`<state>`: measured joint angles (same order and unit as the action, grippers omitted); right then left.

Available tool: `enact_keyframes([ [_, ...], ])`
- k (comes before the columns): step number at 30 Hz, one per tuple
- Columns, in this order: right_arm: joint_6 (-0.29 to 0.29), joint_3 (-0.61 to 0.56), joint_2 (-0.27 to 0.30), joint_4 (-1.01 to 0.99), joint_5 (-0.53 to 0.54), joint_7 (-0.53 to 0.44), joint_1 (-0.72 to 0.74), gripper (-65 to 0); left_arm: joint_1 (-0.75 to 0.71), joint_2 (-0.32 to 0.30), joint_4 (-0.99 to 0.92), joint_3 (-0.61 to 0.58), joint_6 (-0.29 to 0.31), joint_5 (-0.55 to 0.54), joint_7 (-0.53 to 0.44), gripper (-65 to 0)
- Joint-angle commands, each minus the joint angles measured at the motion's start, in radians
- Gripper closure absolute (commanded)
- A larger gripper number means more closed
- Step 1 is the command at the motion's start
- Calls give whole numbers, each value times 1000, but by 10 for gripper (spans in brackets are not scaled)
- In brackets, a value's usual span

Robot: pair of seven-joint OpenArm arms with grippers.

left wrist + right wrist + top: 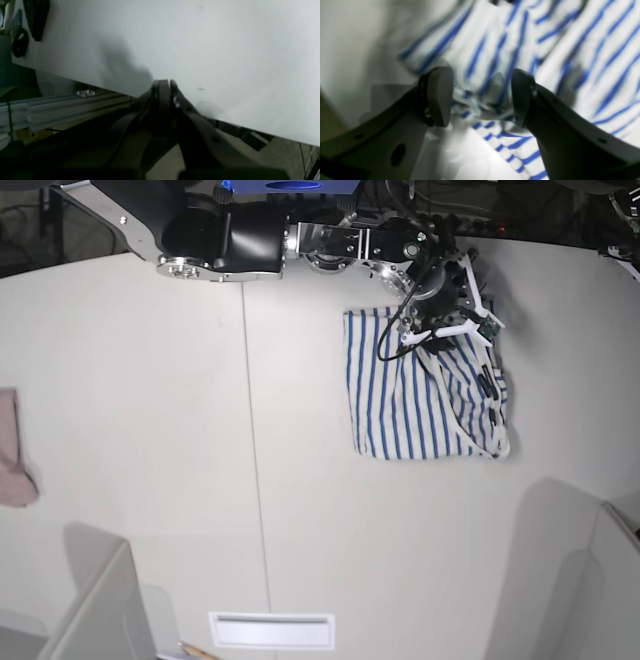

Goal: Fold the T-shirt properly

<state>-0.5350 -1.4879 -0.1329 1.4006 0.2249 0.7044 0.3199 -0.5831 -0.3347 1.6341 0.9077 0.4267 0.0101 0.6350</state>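
Note:
I should move my empty left gripper next toward the T-shirt's bunched edge (pixel 490 392) until it can open above it, as the clear table (pixel 562 320) leaves its way open.
The T-shirt (pixel 415 395), white with thin blue stripes, lies partly folded on the white table (pixel 150 380) at the back right. My right gripper (pixel 460 330) reaches over its back edge. In the right wrist view the right gripper (pixel 481 97) is open, with its fingers (pixel 440 96) on either side of a bunched fold of the striped T-shirt (pixel 495 45). My left gripper (pixel 167 83) is shut and empty, over the bare table (pixel 212 45) near its edge, away from the shirt. I can make out only part of it in the base view.
A small pink cloth (pixel 12 450) lies at the table's left edge. Grey box-like shapes stand at the front left (pixel 100 610) and front right (pixel 600 570). Black objects (pixel 36 17) lie on the table's far corner. An aluminium rail (pixel 50 107) runs below the table edge.

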Motion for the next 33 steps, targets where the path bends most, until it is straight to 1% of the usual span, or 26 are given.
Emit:
enact_keyframes([
  [1, -1, 4, -18, 41, -17, -44, 15, -342, -7, -17, 22, -3, -9, -3, -16, 0],
  [3, -1, 4, -6, 98, -17, -71, 23, -342, -8, 6, 64, -22, -7, -37, -14, 0],
  [5, -1, 4, 20, 150, -17, -70, 18, -342, -13, 30, 125, -28, -7, -106, -1, 0],
  [7, -1, 5, 55, 199, -15, -70, 11, -341, -8, 47, 180, -43, -7, -177, 64, 0],
  [9, -1, 85, 105, 263, -15, -71, -23, -341, -5, 49, 228, -69, -7, -246, 154, 0],
  [13, 0, 307, 237, 414, -15, -75, -120, -341, 38, 52, 317, -131, -7, -414, 293, 0],
  [14, 2, 358, 266, 440, -15, -75, -147, -341, 48, 52, 326, -135, -7, -456, 319, 0],
  [16, 5, 462, 324, 497, -15, -75, -215, -341, 81, 52, 321, -128, -7, -572, 369, 0],
  [18, 5, 545, 365, 530, -15, -75, -267, -341, 113, 47, 315, -126, -7, -658, 412, 0],
  [21, 5, 643, 422, 563, -15, -75, -341, -341, 168, 52, 314, -135, -7, -746, 458, 0],
  [22, 5, 669, 433, 569, -15, -75, -367, -341, 190, 58, 312, -137, -7, -763, 467, -71],
  [25, 5, 728, 439, 575, -15, -76, -433, -341, 242, 95, 294, -137, -7, -775, 466, -406],
  [27, 5, 760, 439, 575, -15, -76, -466, -339, 269, 122, 289, -146, -7, -773, 466, -584],
  [28, 5, 768, 439, 575, -15, -76, -477, -339, 282, 131, 286, -164, -7, -772, 466, -640],
  [29, 5, 777, 439, 575, -15, -76, -483, -339, 291, 138, 285, -187, -7, -770, 466, -650],
  [31, 5, 783, 438, 573, -15, -76, -491, -339, 308, 139, 257, -244, -7, -770, 466, -650],
  [33, 5, 786, 436, 573, -15, -76, -499, -339, 329, 139, 202, -269, -7, -770, 461, -650],
])
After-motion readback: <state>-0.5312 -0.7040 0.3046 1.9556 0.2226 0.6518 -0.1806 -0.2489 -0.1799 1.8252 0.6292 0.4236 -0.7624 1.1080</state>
